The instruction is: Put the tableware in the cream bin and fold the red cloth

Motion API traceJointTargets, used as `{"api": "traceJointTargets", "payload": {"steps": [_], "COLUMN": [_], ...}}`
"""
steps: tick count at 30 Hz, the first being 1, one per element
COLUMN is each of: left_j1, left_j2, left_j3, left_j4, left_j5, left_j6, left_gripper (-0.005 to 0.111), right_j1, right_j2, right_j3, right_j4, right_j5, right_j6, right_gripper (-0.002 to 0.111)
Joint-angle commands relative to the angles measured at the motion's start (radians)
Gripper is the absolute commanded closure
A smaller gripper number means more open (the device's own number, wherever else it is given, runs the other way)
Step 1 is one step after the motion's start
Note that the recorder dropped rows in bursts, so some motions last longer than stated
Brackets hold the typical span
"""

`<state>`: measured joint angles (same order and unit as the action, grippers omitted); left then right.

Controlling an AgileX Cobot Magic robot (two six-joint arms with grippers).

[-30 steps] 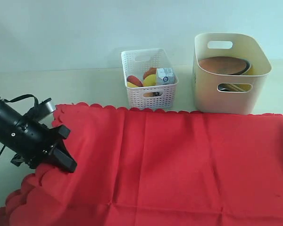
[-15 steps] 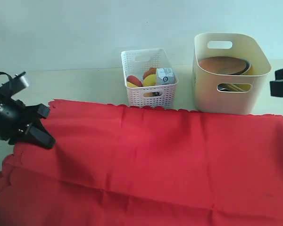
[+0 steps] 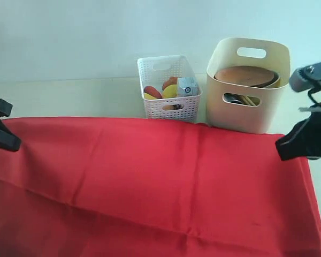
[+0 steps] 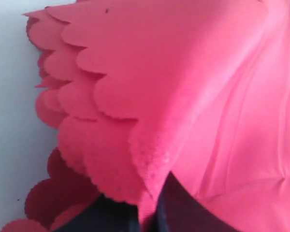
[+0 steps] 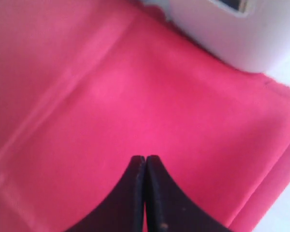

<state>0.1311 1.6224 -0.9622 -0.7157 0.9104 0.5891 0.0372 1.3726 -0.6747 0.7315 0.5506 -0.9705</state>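
I can see that only my left gripper is pinching the red cloth and the cloth's opposite end (image 3: 291, 195) is lying loose, so next my right gripper pushes that end (image 3: 261, 213) down before the fold.
The red cloth (image 3: 160, 182) spreads over the whole near part of the table, its far edge now straight. At the far left my left gripper (image 3: 10, 143) is shut on it; in the left wrist view a pinched fold of the scalloped cloth (image 4: 183, 72) runs between the dark jaws of that gripper (image 4: 152, 215). My right gripper (image 3: 282, 150) sits at the cloth's far right corner, shut (image 5: 145, 159), tips over the cloth (image 5: 111, 96) with no fold showing between them. The cream bin (image 3: 246, 91) holds the terracotta plate (image 3: 245, 75) and chopsticks (image 3: 247, 99).
A white lattice basket (image 3: 168, 88) with food and a small carton (image 3: 187, 85) stands left of the bin, just behind the cloth's far edge. Bare pale table (image 3: 69, 96) lies behind the cloth on the left. The bin's wall (image 5: 232, 29) is close ahead of my right gripper.
My left gripper has drawn the cloth's scalloped edge left and up, lifting it off the table. The right gripper has come in from the right. The cream bin has shifted left and turned.
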Motion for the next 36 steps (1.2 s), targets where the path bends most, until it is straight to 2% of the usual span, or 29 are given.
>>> {"api": "traceJointTargets", "payload": {"steps": [1, 5, 14, 17, 22, 27, 31, 36], "left_j1": [0.009, 0.009, 0.009, 0.009, 0.009, 0.007, 0.007, 0.007], "left_j2": [-0.029, -0.003, 0.076, 0.076, 0.064, 0.056, 0.033, -0.008], "left_j3": [0.0, 0.0, -0.002, -0.026, -0.052, -0.052, -0.052, -0.052], "left_j4": [0.118, 0.205, 0.198, 0.146, 0.03, -0.194, -0.318, -0.354], "left_j5": [-0.052, -0.05, -0.042, -0.008, 0.046, 0.162, 0.232, 0.237], "left_j6": [-0.098, -0.179, -0.179, -0.151, -0.071, 0.082, 0.168, 0.177], "left_gripper": [0.107, 0.107, 0.107, 0.107, 0.107, 0.107, 0.107, 0.107], "right_j1": [0.042, 0.082, 0.091, 0.091, 0.091, 0.091, 0.091, 0.091], "right_j2": [0.097, 0.143, 0.21, 0.238, 0.275, 0.304, 0.342, 0.398], "right_j3": [-0.007, -0.014, -0.02, -0.02, -0.023, -0.023, -0.023, -0.023], "right_j4": [-0.06, -0.124, -0.157, -0.165, -0.176, -0.199, -0.244, -0.379], "right_j5": [0.058, 0.058, 0.103, 0.106, 0.106, 0.097, 0.076, 0.073], "right_j6": [-0.057, -0.044, 0.009, 0.009, 0.036, 0.064, 0.167, 0.325], "right_gripper": [0.108, 0.108, 0.108, 0.105, 0.092, 0.081, 0.081, 0.084]}}
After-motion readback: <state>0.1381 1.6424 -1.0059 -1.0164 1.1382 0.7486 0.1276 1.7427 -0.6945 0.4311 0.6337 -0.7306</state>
